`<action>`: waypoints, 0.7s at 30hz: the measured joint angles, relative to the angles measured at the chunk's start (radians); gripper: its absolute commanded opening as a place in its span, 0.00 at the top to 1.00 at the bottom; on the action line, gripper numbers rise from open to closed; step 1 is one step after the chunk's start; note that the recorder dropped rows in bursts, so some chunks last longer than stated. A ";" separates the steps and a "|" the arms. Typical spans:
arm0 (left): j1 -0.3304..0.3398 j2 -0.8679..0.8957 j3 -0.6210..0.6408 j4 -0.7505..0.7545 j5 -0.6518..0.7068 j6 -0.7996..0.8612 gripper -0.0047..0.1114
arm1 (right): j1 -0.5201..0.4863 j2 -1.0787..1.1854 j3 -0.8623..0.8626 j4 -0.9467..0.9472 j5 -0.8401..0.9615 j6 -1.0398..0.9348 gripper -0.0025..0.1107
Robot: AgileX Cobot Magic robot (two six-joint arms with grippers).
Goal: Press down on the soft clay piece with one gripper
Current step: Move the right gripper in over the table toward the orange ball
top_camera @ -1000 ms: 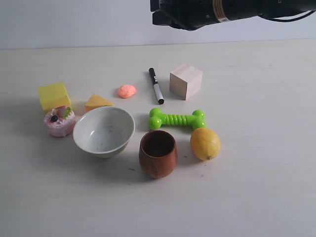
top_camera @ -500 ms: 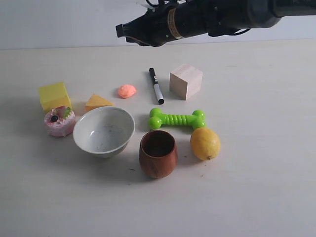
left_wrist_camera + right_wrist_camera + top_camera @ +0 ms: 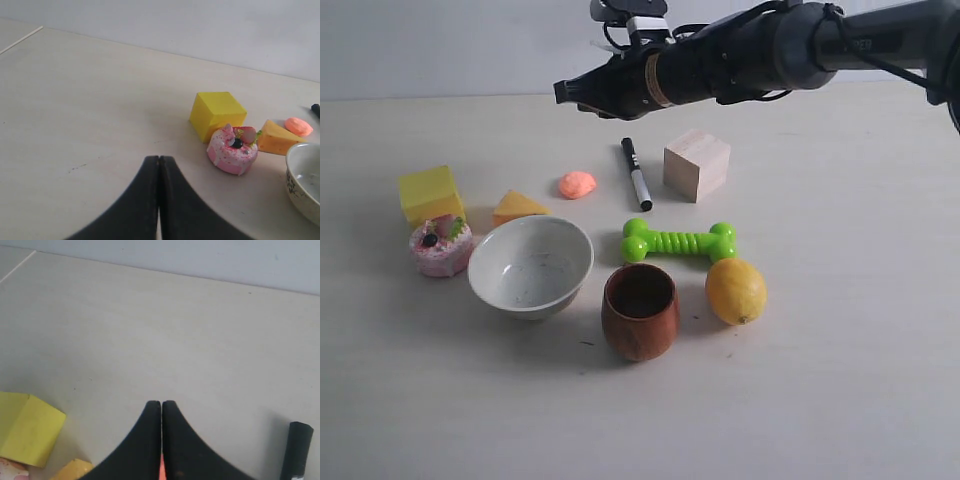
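Observation:
The shut fingers of my right gripper point past the soft clay piece (image 3: 577, 186), so next I lift and move back, then tilt the fingers down over the clay's top (image 3: 577, 180).
The soft clay piece (image 3: 577, 184) is a small salmon-orange blob lying on the table between the orange-yellow wedge (image 3: 517, 207) and the black marker (image 3: 636, 173). In the left wrist view the soft clay piece (image 3: 298, 126) sits far off beside the wedge. My right gripper (image 3: 563, 91) hangs in the air above and behind the clay, its fingers shut with nothing held. In the right wrist view the right gripper (image 3: 161, 403) is closed, and a sliver of the clay (image 3: 161, 467) shows through the slit between the fingers. My left gripper (image 3: 159, 158) is shut and empty over bare table.
A wooden cube (image 3: 696, 164), green toy bone (image 3: 679, 241), lemon (image 3: 735, 290), wooden cup (image 3: 639, 311) and white bowl (image 3: 531, 265) crowd the middle. A yellow block (image 3: 430, 194) and pink cupcake toy (image 3: 441, 245) stand at the left.
The right arm has swung leftward and come lower over the back of the table, its tip now above the clay's area. The objects have not moved.

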 measured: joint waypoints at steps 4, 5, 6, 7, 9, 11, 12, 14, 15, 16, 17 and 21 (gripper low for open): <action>0.000 0.000 0.000 0.000 0.000 0.000 0.96 | 0.000 -0.008 0.000 -0.002 0.000 0.000 0.96; 0.000 0.000 0.000 0.000 0.000 0.000 0.96 | 0.000 -0.016 0.000 -0.002 -0.004 0.000 0.96; 0.000 0.000 0.000 0.000 0.000 0.000 0.96 | 0.000 -0.028 0.000 -0.002 -0.013 0.000 0.96; 0.000 0.000 0.000 0.000 0.000 0.000 0.96 | 0.000 -0.040 0.000 -0.002 -0.023 0.000 0.96; 0.000 0.000 0.000 0.000 0.000 0.000 0.96 | 0.000 -0.079 0.000 -0.002 -0.053 0.002 0.96; 0.000 0.000 0.000 0.000 0.000 0.000 0.96 | 0.000 -0.119 0.000 -0.002 -0.068 0.004 0.96; 0.000 0.000 0.000 0.000 0.000 0.000 0.96 | 0.000 -0.139 0.000 -0.002 -0.070 0.010 0.96; 0.000 0.000 0.000 0.000 0.000 0.000 0.96 | -0.002 -0.171 0.000 -0.002 -0.077 0.037 0.96; 0.000 0.000 0.000 0.000 0.000 0.000 0.96 | -0.004 -0.183 0.000 -0.002 -0.079 0.059 0.96; 0.000 0.000 0.000 0.000 0.000 0.000 0.96 | -0.007 -0.193 0.000 -0.002 -0.079 0.074 0.96; 0.000 0.000 0.000 0.000 0.000 0.000 0.96 | -0.008 -0.204 0.008 -0.002 -0.079 0.088 0.96; 0.000 0.000 0.000 0.000 0.000 0.000 0.96 | -0.011 -0.242 0.078 -0.002 -0.067 0.108 0.96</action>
